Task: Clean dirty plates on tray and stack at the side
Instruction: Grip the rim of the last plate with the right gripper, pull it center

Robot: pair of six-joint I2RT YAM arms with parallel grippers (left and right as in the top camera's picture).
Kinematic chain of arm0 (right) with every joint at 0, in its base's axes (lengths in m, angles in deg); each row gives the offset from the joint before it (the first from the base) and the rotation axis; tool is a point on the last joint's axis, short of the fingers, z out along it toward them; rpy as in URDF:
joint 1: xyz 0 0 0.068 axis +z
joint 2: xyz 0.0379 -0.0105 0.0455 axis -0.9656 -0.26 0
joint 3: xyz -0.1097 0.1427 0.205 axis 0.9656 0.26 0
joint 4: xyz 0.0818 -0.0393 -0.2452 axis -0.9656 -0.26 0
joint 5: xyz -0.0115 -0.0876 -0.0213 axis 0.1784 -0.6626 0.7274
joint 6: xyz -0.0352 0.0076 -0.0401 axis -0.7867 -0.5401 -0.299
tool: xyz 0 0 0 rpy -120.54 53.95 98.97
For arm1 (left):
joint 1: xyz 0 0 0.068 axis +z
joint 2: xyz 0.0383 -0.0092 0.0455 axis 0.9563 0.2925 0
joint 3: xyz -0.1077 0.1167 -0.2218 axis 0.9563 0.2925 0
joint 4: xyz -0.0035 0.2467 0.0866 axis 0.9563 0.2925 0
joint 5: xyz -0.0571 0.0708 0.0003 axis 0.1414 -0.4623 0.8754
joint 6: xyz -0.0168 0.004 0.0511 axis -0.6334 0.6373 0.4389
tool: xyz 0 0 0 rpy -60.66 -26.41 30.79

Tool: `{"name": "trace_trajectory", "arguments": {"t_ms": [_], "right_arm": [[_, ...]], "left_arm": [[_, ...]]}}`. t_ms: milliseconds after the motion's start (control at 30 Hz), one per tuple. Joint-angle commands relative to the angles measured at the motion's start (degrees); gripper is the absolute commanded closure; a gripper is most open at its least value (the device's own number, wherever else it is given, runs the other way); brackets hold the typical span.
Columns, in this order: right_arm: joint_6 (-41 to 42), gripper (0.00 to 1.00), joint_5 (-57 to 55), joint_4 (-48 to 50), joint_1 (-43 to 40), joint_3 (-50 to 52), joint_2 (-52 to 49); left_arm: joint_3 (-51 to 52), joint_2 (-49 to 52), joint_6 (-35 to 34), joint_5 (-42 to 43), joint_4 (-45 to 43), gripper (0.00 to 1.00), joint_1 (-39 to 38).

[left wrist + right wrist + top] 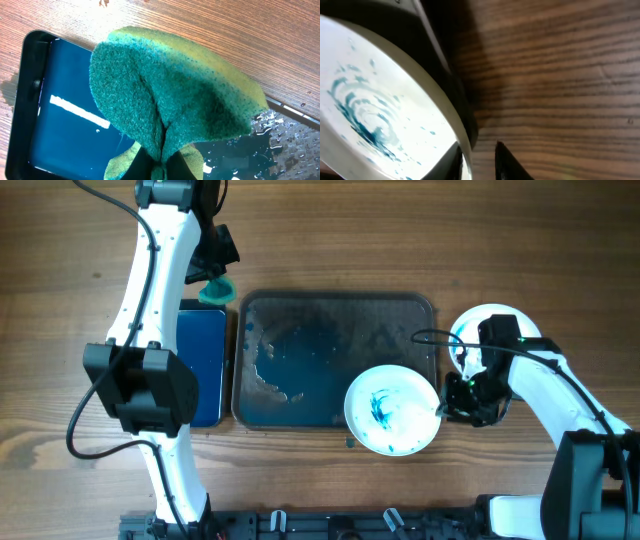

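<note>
The white plate overhangs the grey tray's corner (424, 418), far from the sponge, so my right gripper should bring it to the grey tray's middle (325, 360) and steady its rim.
A white plate (392, 408) with blue-teal streaks lies over the front right corner of the dark grey tray (300, 310). My right gripper (446, 406) is shut on its right rim. In the right wrist view one finger is inside the plate (375, 115) and the other outside, fingertips (479, 152) at the rim. A second white plate (480, 320) sits on the table to the right, partly hidden by my right arm. My left gripper (213, 278) is shut on a green-and-yellow sponge (217, 288), (170, 95) above the back end of the blue tray.
A smaller glossy blue tray (200, 340), (55, 125) lies left of the grey tray. The grey tray's floor is wet, with smears and droplets (270, 375). A black cable (430, 335) crosses the grey tray's right rim. Bare wood surrounds both trays.
</note>
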Motion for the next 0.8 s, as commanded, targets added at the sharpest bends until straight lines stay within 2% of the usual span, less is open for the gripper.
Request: {"name": "trace_trajectory", "arguments": {"t_ms": [0, 167, 267, 367, 600, 767], "right_arm": [[-1.99, 0.79, 3.50, 2.05, 1.84, 0.46, -0.70], [-0.07, 0.80, 0.39, 2.82, 4.74, 0.48, -0.72], [-0.02, 0.96, -0.35, 4.07, 4.85, 0.46, -0.74], [2.21, 0.96, 0.28, 6.67, 5.42, 0.24, -0.74], [19.67, 0.96, -0.50, 17.53, 14.97, -6.97, -1.25], [30.73, 0.96, -3.41, 29.57, 23.52, -9.20, -7.61]], "left_arm": [[-1.27, -1.79, 0.33, 0.11, -0.17, 0.96, -0.22], [-1.27, -1.79, 0.33, 0.11, -0.17, 0.96, -0.22], [-1.27, -1.79, 0.33, 0.11, -0.17, 0.96, -0.22], [-1.27, -1.79, 0.33, 0.11, -0.17, 0.96, -0.22], [-1.27, -1.79, 0.31, 0.11, -0.57, 0.96, -0.22], [-1.27, -1.79, 0.33, 0.11, -1.01, 0.96, -0.22]]}}
